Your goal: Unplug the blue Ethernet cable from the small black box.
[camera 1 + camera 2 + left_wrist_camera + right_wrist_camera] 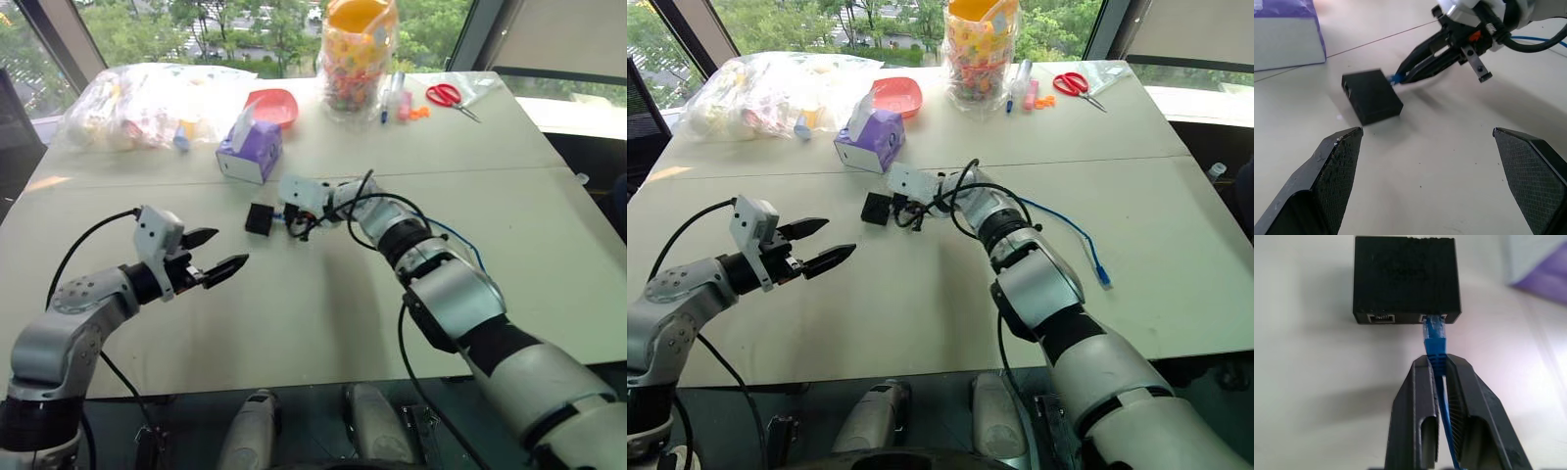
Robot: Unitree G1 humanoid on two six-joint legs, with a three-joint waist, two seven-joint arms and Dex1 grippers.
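The blue cable's plug [1435, 327] is in an unheld black box. I need to hold the box [259, 219] still with my left gripper before I pull the plug out with my right gripper.
The small black box [259, 218] hangs just above the white table, near its middle. The blue Ethernet cable [1434, 338] has its plug seated in the box's right-hand port, beside a free port. My right gripper [1436, 363] is shut on the cable just behind the plug, fingertips a short way off the box. From there the cable [1068, 227] trails back along my right arm, and its far end lies on the table. My left gripper [217, 253] hovers open over the table on the box's near left, pointing at it with nothing between its fingers [1339, 161].
A purple-and-white tissue box [250, 152] stands just behind the black box. Farther back are a red bowl [274, 105], a filled clear bag [147, 103], a jar of sweets [358, 54], markers [397, 95] and red scissors [449, 96].
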